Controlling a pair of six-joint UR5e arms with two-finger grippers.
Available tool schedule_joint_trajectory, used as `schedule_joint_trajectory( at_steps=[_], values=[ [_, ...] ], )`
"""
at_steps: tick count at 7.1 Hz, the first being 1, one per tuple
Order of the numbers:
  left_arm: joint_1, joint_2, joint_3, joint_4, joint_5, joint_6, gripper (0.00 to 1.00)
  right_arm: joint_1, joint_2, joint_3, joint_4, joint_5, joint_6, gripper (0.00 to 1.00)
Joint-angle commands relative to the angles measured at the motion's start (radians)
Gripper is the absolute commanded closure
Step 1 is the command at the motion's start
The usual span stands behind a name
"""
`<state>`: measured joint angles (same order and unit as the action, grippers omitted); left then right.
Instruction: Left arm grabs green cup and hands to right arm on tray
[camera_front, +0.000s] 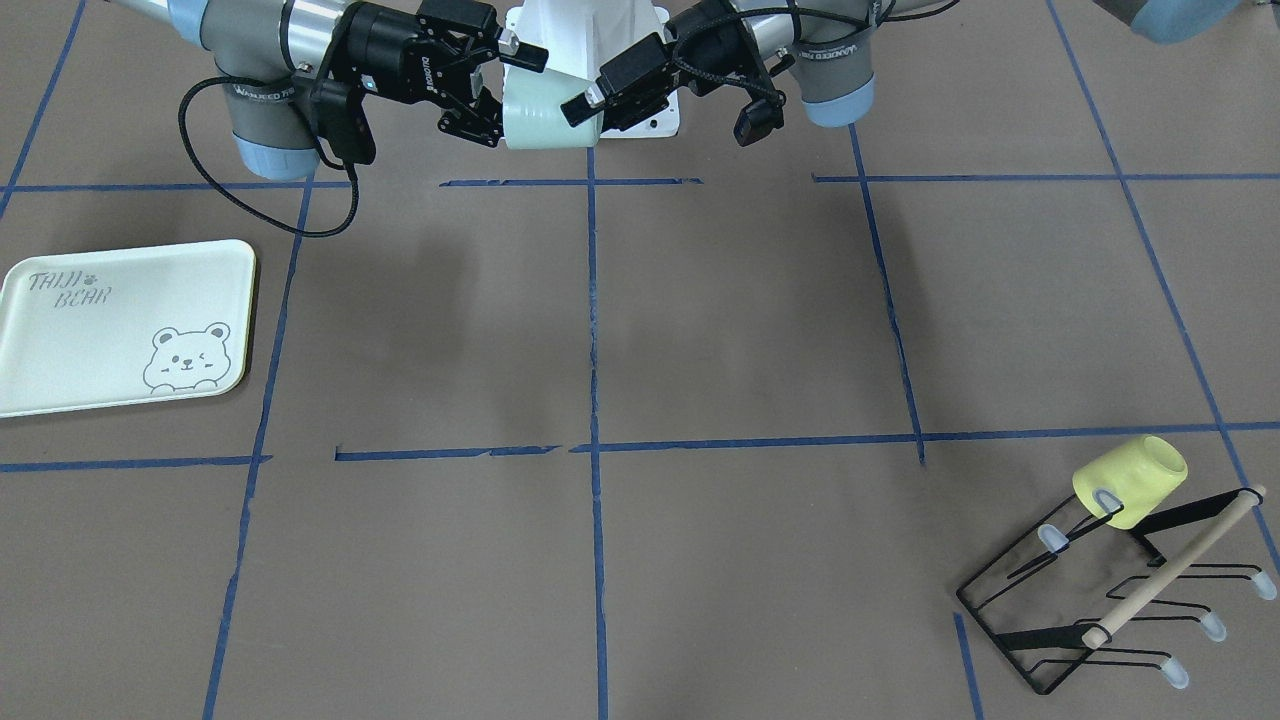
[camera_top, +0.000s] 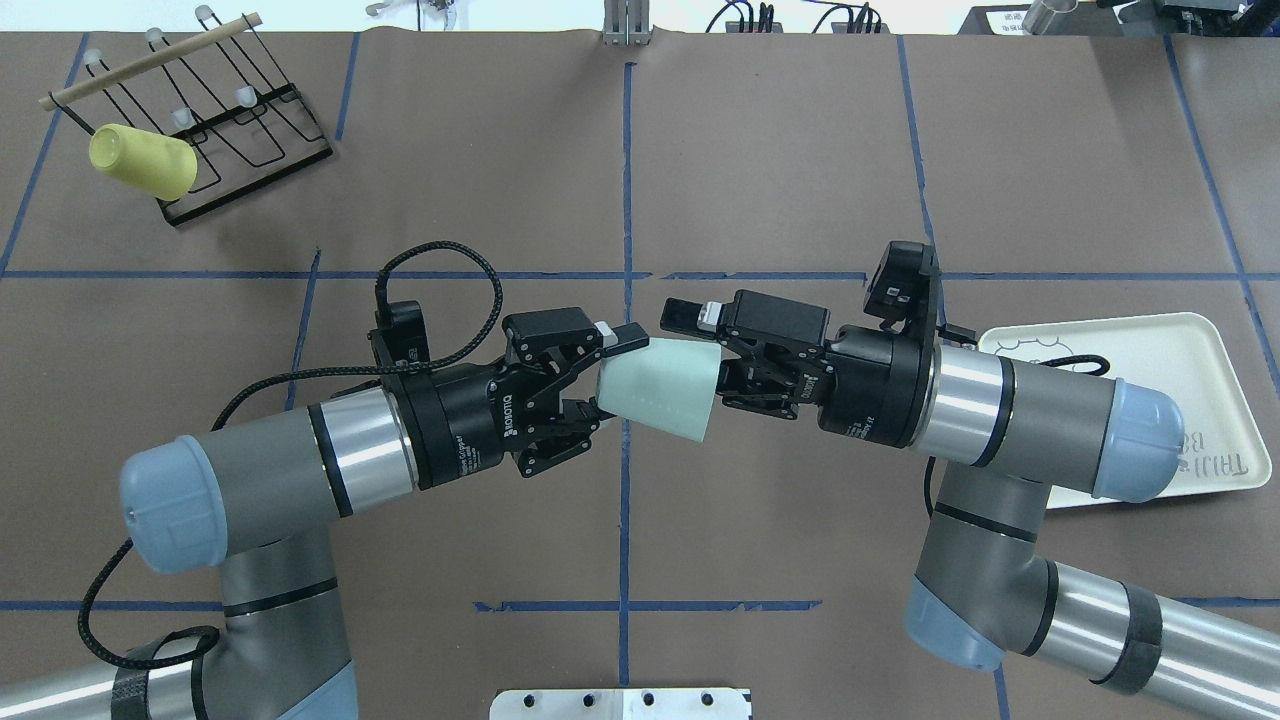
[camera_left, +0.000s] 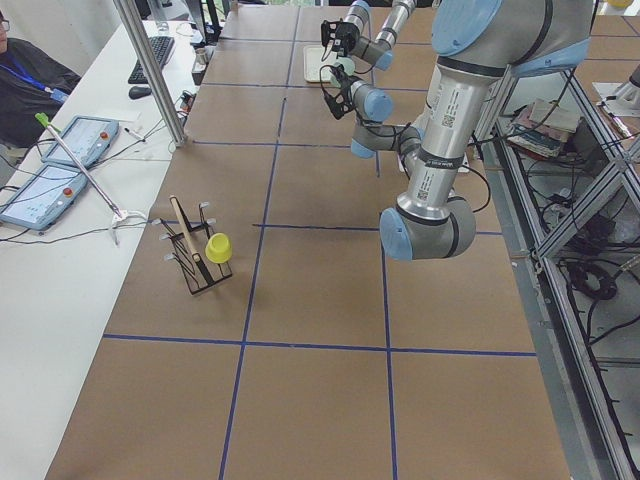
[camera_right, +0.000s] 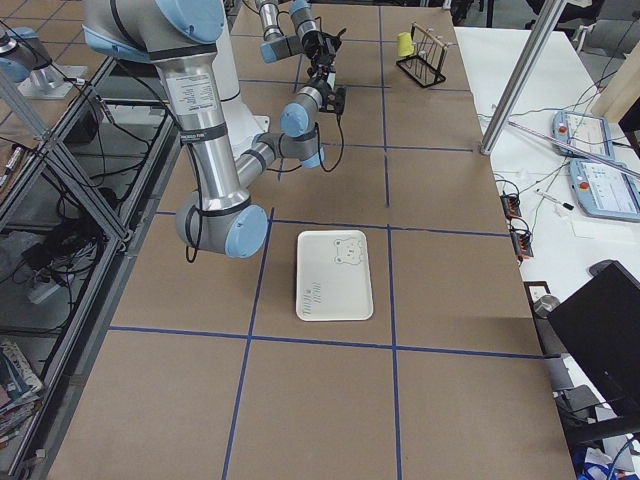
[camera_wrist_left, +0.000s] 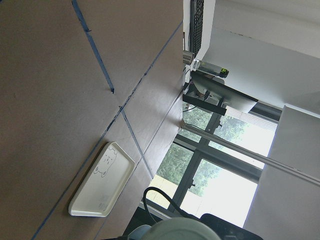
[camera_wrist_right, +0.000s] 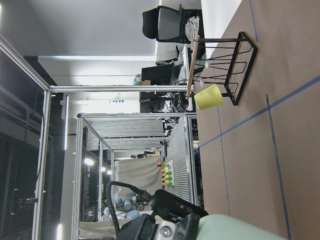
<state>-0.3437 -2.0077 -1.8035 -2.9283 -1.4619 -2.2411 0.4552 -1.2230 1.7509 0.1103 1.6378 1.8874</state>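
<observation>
Next, I open my left gripper and back it off the green cup's narrow end before the cup goes to the tray, as the cup's wide end is inside my right gripper.
The pale mint-green cup (camera_top: 655, 388) is held on its side in mid-air over the table's centre line, narrow end toward my left arm. My left gripper (camera_top: 615, 375) is shut on that narrow end. My right gripper (camera_top: 690, 365) is open, its fingers straddling the cup's wide end. In the front-facing view the cup (camera_front: 540, 115) hangs between the right gripper (camera_front: 515, 95) and the left gripper (camera_front: 590, 100). The cream bear tray (camera_top: 1150, 370) lies on the table beneath my right forearm and also shows in the front-facing view (camera_front: 100, 340). The cup's edge fills the bottom of the left wrist view (camera_wrist_left: 180, 230).
A pale yellow cup (camera_top: 140, 160) hangs on a black wire rack (camera_top: 240, 130) with a wooden rod at the far left corner; both also show in the front-facing view, cup (camera_front: 1130, 480) and rack (camera_front: 1100, 590). Blue tape lines grid the brown table.
</observation>
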Motion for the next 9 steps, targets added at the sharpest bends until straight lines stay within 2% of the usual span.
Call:
schedule_joint_trajectory(
  at_steps=[1, 3, 4, 5, 6, 9],
  values=[
    [0.000, 0.001, -0.002, 0.000, 0.000, 0.000, 0.66, -0.001, 0.000, -0.001, 0.002, 0.001, 0.001, 0.35],
    [-0.001, 0.003, -0.007, 0.000, 0.000, 0.000, 0.66, -0.001, 0.000, 0.001, 0.005, 0.004, 0.001, 0.71],
    [-0.001, 0.003, -0.008, 0.000, 0.000, 0.000, 0.66, -0.003, 0.000, -0.001, 0.005, 0.004, -0.001, 0.81],
    [-0.001, 0.001, -0.010, 0.000, 0.000, 0.000, 0.39, -0.003, 0.000, -0.001, 0.002, 0.004, -0.001, 0.91],
    [-0.001, 0.001, -0.010, 0.001, 0.000, 0.005, 0.00, -0.003, 0.000, 0.001, 0.003, 0.007, -0.001, 1.00],
    [-0.066, 0.004, 0.012, 0.014, -0.003, 0.026, 0.00, -0.010, 0.000, 0.002, 0.008, 0.011, -0.001, 1.00]
  ],
)
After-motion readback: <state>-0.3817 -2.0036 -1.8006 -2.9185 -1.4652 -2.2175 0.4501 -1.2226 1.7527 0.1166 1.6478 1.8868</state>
